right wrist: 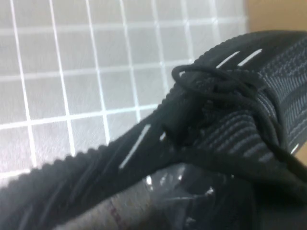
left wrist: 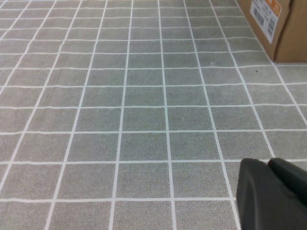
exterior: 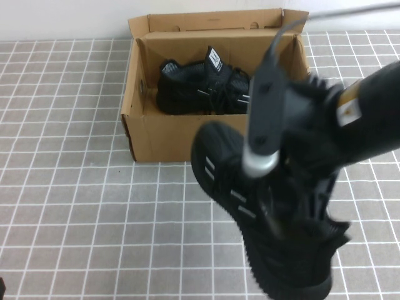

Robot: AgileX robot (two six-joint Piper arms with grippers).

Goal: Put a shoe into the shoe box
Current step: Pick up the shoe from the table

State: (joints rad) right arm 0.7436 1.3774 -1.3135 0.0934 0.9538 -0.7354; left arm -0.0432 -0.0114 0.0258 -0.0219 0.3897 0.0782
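Note:
I should turn the shoe with my right gripper toward the box's long side [exterior: 169, 137] before I lower it in, because the shoe's toe [exterior: 212, 144] points steeply at the front side of the box.
The shoe [exterior: 228, 178], a black knit sneaker with white dashes, hangs in the air in front of the shoe box [exterior: 162, 134], toe toward the box. My right gripper [exterior: 300, 206] is shut on the shoe near its collar and laces. In the right wrist view the shoe [right wrist: 225, 124] fills the lower and right part of the picture, with the tiled table across the upper left. The brown box stands open, its lid flap up at the back. My left gripper [left wrist: 268, 165] is shut and empty, low over the tiled table at the near left, and barely shows in the high view [exterior: 2, 287].
The matching twin sneaker [exterior: 200, 87] lies inside the box. A corner of the box with a label [left wrist: 280, 26] shows in the left wrist view. Grey tiled table [exterior: 75, 206] stretches left of and in front of the box.

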